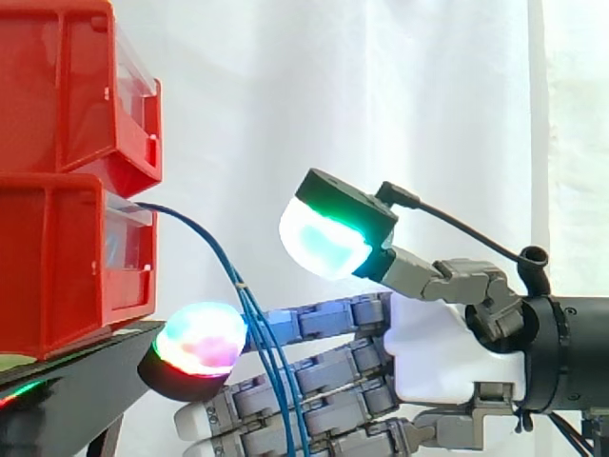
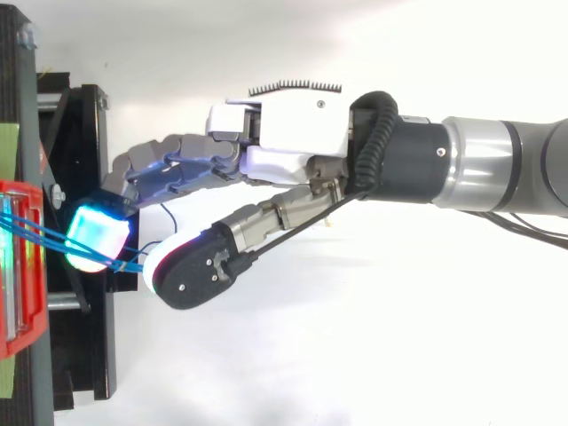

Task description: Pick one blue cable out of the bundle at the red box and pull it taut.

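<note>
The bundle (image 1: 225, 259) will come apart and some cables will sag away when the robot pulls, because gaps show (image 1: 280, 371) between the blue cables across the gripper's fingers.
A bundle of thin blue cables (image 1: 205, 236) leaves the front of the lower red box (image 1: 57, 267) and curves down across the fingers of my hand (image 1: 438, 352). The hand reaches in from the right with its fingers nearly straight, and one glowing fingertip (image 1: 200, 338) sits just below the box front. The thumb pad (image 1: 324, 238) is raised well above the fingers, clear of the cables. From above, the cables (image 2: 40, 232) run from the red box (image 2: 13, 266) into the gap between a cyan fingertip (image 2: 98, 235) and the thumb (image 2: 191, 271). Nothing is pinched; the hand (image 2: 284, 133) is open.
A second red bin (image 1: 76, 76) is stacked on the lower one. Both rest on a black stand (image 1: 86, 371), whose edge (image 2: 89, 355) lies just left of the fingertips. A white curtain hangs behind the work.
</note>
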You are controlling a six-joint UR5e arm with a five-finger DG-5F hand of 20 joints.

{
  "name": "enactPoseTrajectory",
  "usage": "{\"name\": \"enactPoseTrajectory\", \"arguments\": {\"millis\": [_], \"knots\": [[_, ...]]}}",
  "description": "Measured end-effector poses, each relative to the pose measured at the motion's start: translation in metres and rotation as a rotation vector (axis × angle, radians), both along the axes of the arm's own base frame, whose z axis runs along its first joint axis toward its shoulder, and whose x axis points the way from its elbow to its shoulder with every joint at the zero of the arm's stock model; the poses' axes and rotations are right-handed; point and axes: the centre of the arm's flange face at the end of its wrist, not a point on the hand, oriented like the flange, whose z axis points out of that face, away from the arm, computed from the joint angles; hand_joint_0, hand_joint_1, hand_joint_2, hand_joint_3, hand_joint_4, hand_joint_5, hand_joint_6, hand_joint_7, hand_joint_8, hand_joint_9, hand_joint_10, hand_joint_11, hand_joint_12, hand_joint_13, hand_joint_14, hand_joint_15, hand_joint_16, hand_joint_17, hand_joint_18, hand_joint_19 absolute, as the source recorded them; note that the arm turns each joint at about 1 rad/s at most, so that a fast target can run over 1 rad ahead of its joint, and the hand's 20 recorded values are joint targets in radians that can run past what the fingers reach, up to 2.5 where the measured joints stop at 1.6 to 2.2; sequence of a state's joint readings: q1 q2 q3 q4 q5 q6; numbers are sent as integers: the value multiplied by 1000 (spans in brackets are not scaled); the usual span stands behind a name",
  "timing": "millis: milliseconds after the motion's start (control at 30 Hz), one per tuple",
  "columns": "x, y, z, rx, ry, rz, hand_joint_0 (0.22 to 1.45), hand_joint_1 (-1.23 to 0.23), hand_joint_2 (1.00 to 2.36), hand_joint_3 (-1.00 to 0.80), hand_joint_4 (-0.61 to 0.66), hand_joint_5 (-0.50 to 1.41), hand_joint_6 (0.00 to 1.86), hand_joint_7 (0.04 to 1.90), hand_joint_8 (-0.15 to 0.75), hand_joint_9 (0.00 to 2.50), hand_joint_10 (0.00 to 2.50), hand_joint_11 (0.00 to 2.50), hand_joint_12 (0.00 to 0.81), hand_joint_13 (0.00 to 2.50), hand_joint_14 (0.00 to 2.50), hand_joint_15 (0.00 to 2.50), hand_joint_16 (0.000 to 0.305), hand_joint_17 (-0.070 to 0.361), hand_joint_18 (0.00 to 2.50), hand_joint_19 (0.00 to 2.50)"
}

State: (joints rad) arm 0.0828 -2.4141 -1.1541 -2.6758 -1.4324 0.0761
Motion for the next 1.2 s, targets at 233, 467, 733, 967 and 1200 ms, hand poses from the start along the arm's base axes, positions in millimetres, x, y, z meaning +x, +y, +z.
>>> {"name": "enactPoseTrajectory", "arguments": {"millis": [233,467,733,967,1200], "knots": [[1,1,1,0,-5,2,585,-701,1003,-452,295,-130,503,1060,270,398,2,103,327,276,5,128,50,114,184,199],[0,1,1,-1,-4,1,602,-721,1007,-388,232,-120,501,1186,270,392,3,120,325,275,5,123,50,113,184,200],[0,-1,1,-1,-5,-1,629,-754,1012,-314,173,-133,563,1200,270,388,3,129,326,280,5,122,50,113,198,193],[0,-1,1,0,-6,-1,637,-769,1011,-316,183,-150,628,1084,270,392,3,142,326,287,4,124,51,114,210,203],[0,0,1,0,-6,0,562,-757,1000,-500,224,-124,516,1217,280,407,3,134,331,290,5,135,52,116,213,216]]}}
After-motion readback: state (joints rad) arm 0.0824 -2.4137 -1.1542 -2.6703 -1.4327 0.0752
